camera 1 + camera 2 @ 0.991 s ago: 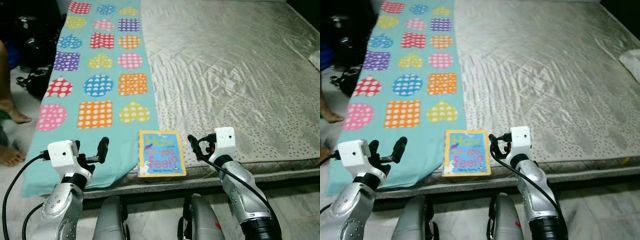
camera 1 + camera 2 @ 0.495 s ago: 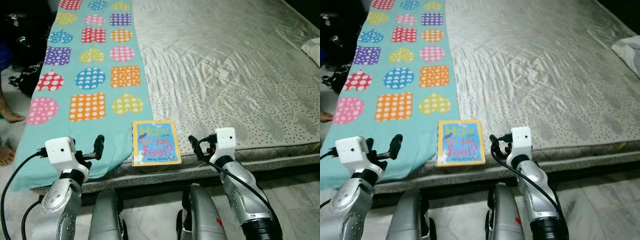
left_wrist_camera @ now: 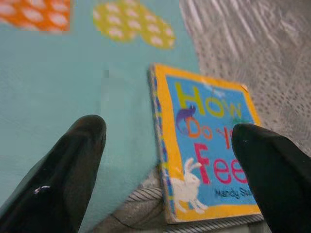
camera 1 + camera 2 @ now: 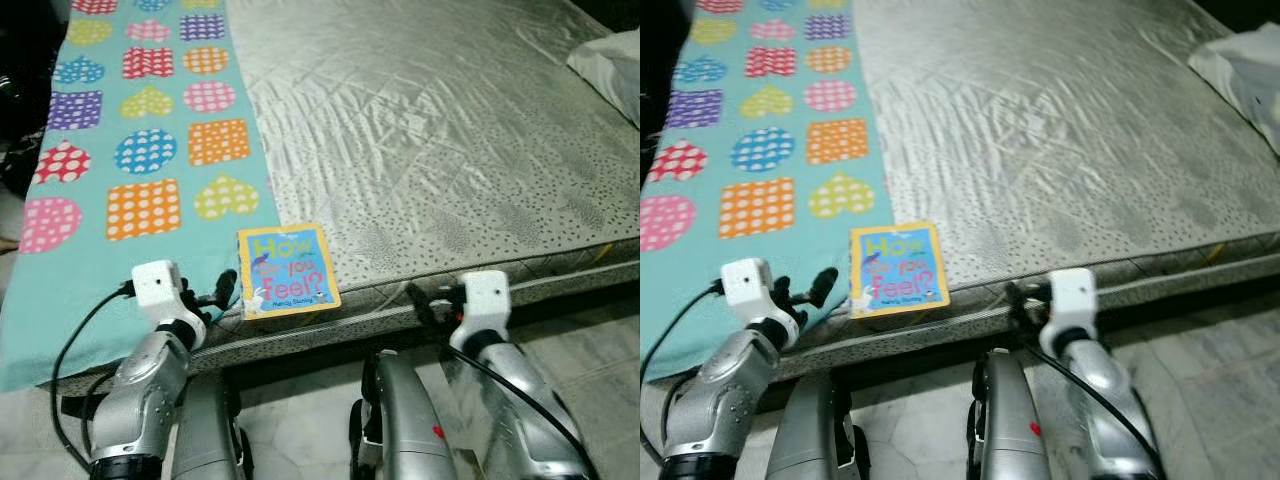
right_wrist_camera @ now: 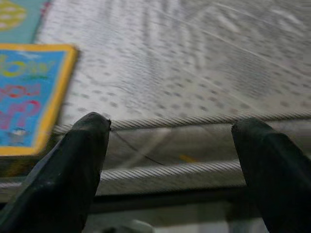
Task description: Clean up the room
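Note:
My left gripper will lift the children's book (image 4: 288, 270) by the book's thick, coloured spine (image 3: 162, 141), which faces it, and I expect the book to stay stiff and shut.
A children's board book (image 4: 287, 270) with a blue cover and yellow border lies flat at the near edge of the bed, half on the teal blanket (image 4: 120, 250) and half on the grey mattress (image 4: 430, 150). My left gripper (image 4: 216, 294) is open just left of the book, low over the blanket's edge. In the left wrist view the book (image 3: 209, 160) lies between and beyond the two black fingers (image 3: 63, 170). My right gripper (image 4: 424, 301) is open to the right of the book, level with the mattress's side. In the right wrist view the book (image 5: 24, 97) is off to one side.
The teal blanket carries coloured dotted hearts, squares and circles. A white pillow or cloth (image 4: 610, 55) lies at the bed's right edge. Pale tiled floor (image 4: 300, 440) runs under the bed's front edge, where my silver legs (image 4: 395, 430) stand.
The camera has swung right and dropped, so the whole scene shifted and the person's feet left the picture. My left gripper is now closer to the book. My right gripper has sunk beside the mattress edge.

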### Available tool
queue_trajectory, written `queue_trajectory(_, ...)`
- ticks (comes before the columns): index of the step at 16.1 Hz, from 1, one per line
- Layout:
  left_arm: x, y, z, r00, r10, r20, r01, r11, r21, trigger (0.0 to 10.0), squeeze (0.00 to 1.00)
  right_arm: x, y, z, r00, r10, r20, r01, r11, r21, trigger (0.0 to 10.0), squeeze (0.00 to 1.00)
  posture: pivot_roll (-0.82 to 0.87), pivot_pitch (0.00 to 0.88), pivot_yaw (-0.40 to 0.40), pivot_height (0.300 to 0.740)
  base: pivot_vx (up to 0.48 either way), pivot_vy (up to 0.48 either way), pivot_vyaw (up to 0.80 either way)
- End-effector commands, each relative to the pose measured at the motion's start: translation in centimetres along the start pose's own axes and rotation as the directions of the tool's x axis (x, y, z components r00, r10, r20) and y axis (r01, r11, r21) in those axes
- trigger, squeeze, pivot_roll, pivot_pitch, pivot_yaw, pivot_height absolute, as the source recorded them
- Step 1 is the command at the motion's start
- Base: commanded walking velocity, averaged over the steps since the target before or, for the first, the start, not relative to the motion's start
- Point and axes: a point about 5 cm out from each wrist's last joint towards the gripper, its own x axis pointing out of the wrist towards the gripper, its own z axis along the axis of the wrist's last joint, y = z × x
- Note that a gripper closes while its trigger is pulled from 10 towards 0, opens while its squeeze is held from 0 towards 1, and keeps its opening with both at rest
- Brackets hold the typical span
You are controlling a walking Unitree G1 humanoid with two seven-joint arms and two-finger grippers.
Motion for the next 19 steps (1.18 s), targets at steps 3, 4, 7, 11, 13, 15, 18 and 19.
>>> queue_trajectory(3, 1.3, -0.2, -2.4, 0.994, 0.002, -0.105, -0.007, 0.999, -0.052, 10.0, 0.00, -2.3, -1.7, -0.1, 0.999, -0.041, -0.028, 0.041, 0.999, -0.015, 10.0, 0.00, -0.11, 0.272, -0.022, 0.564, 0.000, 0.000, 0.00)
queue_trajectory(4, 2.0, -0.6, -3.0, 0.993, 0.004, -0.117, -0.015, 0.996, -0.091, 10.0, 0.00, -3.1, -2.1, -0.3, 0.998, -0.040, -0.046, 0.040, 0.999, -0.009, 10.0, 0.00, -0.12, 0.279, -0.025, 0.564, 0.000, 0.000, 0.00)
queue_trajectory(7, 2.7, -1.0, -3.4, 0.991, -0.004, -0.134, -0.012, 0.993, -0.120, 10.0, 0.00, -4.4, -1.9, 0.0, 0.998, 0.038, -0.052, -0.036, 0.999, 0.027, 10.0, 0.00, -0.15, 0.287, -0.022, 0.564, 0.000, 0.000, 0.00)
queue_trajectory(11, 3.2, -0.8, -4.4, 0.980, -0.018, -0.197, -0.016, 0.985, -0.170, 10.0, 0.00, -5.1, -2.1, 0.1, 0.997, 0.022, -0.069, -0.022, 1.000, -0.002, 10.0, 0.00, -0.17, 0.297, -0.023, 0.564, 0.000, 0.000, 0.00)
queue_trajectory(13, 3.2, -1.5, -5.1, 0.974, -0.046, -0.221, -0.004, 0.976, -0.218, 10.0, 0.00, -5.2, -1.8, 0.4, 0.996, 0.046, -0.073, -0.047, 0.999, -0.018, 10.0, 0.00, -0.16, 0.296, -0.024, 0.564, 0.000, 0.000, 0.00)
queue_trajectory(15, 3.2, -1.5, -5.6, 0.969, -0.064, -0.237, 0.008, 0.973, -0.232, 10.0, 0.00, -5.0, -1.8, 0.5, 0.996, 0.043, -0.074, -0.045, 0.999, -0.020, 10.0, 0.00, -0.16, 0.292, -0.024, 0.564, 0.000, 0.000, 0.00)
queue_trajectory(18, 3.2, -1.5, -6.5, 0.937, -0.144, -0.317, 0.061, 0.964, -0.258, 10.0, 0.00, -4.7, -1.7, 0.7, 0.997, 0.043, -0.067, -0.045, 0.999, -0.026, 10.0, 0.00, -0.17, 0.286, -0.027, 0.564, 0.000, 0.000, 0.00)
queue_trajectory(19, 3.3, -1.7, -6.6, 0.930, -0.175, -0.323, 0.084, 0.957, -0.277, 7.7, 0.00, -4.6, -1.6, 0.7, 0.997, 0.044, -0.066, -0.046, 0.999, -0.027, 10.0, 0.00, -0.17, 0.286, -0.025, 0.564, 0.000, 0.000, 0.00)
